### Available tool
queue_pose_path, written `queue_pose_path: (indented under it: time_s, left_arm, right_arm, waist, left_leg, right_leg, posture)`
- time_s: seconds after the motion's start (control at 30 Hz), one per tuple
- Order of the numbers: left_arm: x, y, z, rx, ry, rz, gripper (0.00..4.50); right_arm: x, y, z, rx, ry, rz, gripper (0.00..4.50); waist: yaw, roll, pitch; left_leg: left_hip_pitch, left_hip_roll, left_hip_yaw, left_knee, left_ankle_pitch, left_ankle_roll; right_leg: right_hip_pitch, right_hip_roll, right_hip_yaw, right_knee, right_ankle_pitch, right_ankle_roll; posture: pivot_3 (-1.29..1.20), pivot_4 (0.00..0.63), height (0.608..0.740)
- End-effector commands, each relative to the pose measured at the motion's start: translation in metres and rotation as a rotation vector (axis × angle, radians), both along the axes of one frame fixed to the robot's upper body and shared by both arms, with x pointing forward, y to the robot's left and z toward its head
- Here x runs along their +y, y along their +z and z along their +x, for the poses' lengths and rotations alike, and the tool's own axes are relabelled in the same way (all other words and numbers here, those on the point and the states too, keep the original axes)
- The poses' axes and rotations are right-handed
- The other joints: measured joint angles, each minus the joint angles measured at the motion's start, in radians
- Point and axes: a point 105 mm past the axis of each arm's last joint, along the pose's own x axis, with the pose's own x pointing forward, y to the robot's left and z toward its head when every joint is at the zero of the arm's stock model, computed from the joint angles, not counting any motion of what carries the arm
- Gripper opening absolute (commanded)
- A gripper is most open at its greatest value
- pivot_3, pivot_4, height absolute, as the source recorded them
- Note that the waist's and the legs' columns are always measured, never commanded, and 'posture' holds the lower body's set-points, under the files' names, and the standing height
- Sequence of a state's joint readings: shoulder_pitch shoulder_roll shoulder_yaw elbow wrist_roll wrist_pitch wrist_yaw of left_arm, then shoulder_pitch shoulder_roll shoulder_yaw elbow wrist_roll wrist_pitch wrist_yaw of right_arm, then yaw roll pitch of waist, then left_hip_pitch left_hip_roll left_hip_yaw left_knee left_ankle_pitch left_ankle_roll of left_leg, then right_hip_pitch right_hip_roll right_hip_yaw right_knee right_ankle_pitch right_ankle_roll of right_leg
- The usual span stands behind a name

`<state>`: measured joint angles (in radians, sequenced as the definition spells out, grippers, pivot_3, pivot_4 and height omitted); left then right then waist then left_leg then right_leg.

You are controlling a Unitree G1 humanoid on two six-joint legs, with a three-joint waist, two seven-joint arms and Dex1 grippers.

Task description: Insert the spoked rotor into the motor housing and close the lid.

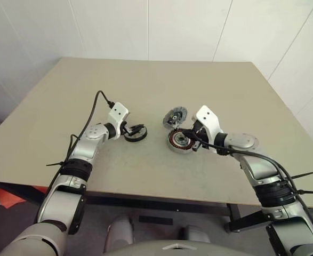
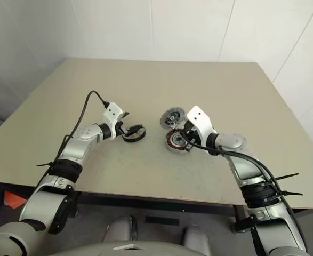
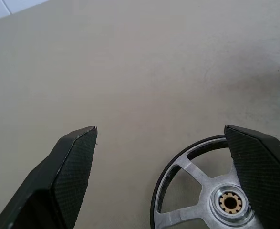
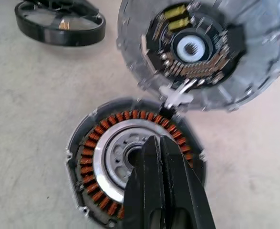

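Observation:
The robot's shut right gripper is blocking the motor housing's centre (image 1: 181, 139), so it should move out of the way before the left gripper brings the spoked rotor (image 1: 136, 134) there.
The spoked rotor (image 1: 135, 133) lies flat on the table, silver spokes inside a dark rim. My left gripper (image 3: 160, 129) hangs open over it; one finger (image 3: 259, 167) crosses the rotor's (image 3: 192, 191) rim and the other stands well clear of it. The motor housing (image 4: 94, 157) sits at mid-table with its copper windings showing. Its lid (image 4: 202, 47) stands tilted up at the far side, joined to the housing by a short white wire connector, its dark inside facing me. My right gripper (image 4: 156, 139) is shut and empty, its tips over the housing's (image 1: 177, 141) centre.
The beige table (image 1: 156, 85) spreads wide behind the parts. Its front edge (image 1: 145, 196) runs near my arms. White walls stand behind it, and cables trail along both arms.

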<state>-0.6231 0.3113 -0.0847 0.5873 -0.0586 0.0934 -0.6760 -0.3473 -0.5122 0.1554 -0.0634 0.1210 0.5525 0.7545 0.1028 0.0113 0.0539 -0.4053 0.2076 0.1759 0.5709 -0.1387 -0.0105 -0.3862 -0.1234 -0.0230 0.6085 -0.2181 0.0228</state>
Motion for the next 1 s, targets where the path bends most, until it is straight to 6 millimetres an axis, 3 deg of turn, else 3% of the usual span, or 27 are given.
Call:
queue_pose_path:
  time_s: [0.03,0.1,0.33,0.47,0.6,0.83,0.9,1.0]
  left_arm:
    - [0.002,0.018,0.005,-0.058,-0.001,0.004,4.5]
    - [0.002,0.018,0.005,-0.06,-0.002,0.004,4.5]
    - [0.002,0.019,0.005,-0.06,-0.003,0.002,4.5]
    - [0.002,0.019,0.005,-0.06,-0.002,0.001,4.5]
    - [0.002,0.018,0.005,-0.058,-0.002,0.0,4.5]
    - [0.004,0.018,0.005,-0.057,0.003,0.003,4.5]
    - [0.004,0.019,0.005,-0.06,0.002,0.003,4.5]
    - [0.004,0.02,0.004,-0.062,-0.001,0.001,4.5]
  right_arm:
    - [0.004,-0.006,-0.003,-0.006,0.002,-0.007,0.04]
    - [0.002,-0.009,-0.001,-0.02,-0.01,-0.021,0.04]
    - [-0.002,0.029,0.007,-0.12,-0.006,0.011,0.04]
    - [-0.002,0.04,0.008,-0.146,0.009,0.008,0.04]
    - [-0.001,0.036,0.007,-0.132,0.01,0.002,0.04]
    - [0.001,-0.009,0.001,-0.014,-0.027,-0.027,0.04]
    - [-0.003,-0.01,0.009,-0.023,-0.076,-0.038,0.04]
    - [-0.002,0.007,0.016,-0.069,-0.085,-0.01,0.04]
  waist:
    - [-0.001,0.0,0.0]
    - [-0.002,0.0,0.0]
    - [-0.001,0.0,0.0]
    - [-0.001,0.0,0.0]
    - [0.0,0.0,0.0]
    - [-0.001,0.0,0.0]
    - [-0.004,0.0,0.0]
    - [-0.003,0.0,0.0]
  left_leg:
    - [0.0,0.0,0.0,0.0,0.0,0.0]
    - [0.0,0.0,0.0,0.0,0.0,0.0]
    - [0.0,0.0,0.0,0.0,0.0,0.0]
    - [0.0,0.0,0.0,0.0,0.0,0.0]
    - [0.0,0.0,0.0,0.0,0.0,0.0]
    - [0.0,0.0,0.0,-0.001,0.0,0.0]
    - [0.0,0.0,0.0,-0.001,0.0,0.0]
    - [0.0,-0.001,0.0,-0.001,0.0,0.0]
  right_leg:
    - [0.0,0.0,0.0,0.0,0.0,0.0]
    - [0.0,0.0,0.0,0.0,0.0,0.0]
    - [0.0,0.0,0.0,0.0,0.0,0.0]
    - [0.0,0.0,0.0,0.0,0.0,0.0]
    - [-0.001,0.0,0.0,0.0,0.0,0.0]
    - [-0.001,0.0,0.0,0.0,0.0,0.0]
    - [-0.001,0.0,0.0,0.0,0.0,0.0]
    - [-0.001,0.0,0.0,0.0,0.0,0.0]
  posture:
    - [0.0,0.0,0.74]
    - [0.0,0.0,0.74]
    - [0.0,0.0,0.74]
    - [0.0,0.0,0.74]
    - [0.0,0.0,0.74]
    - [0.0,0.0,0.74]
    - [0.0,0.0,0.74]
    - [0.0,0.0,0.74]
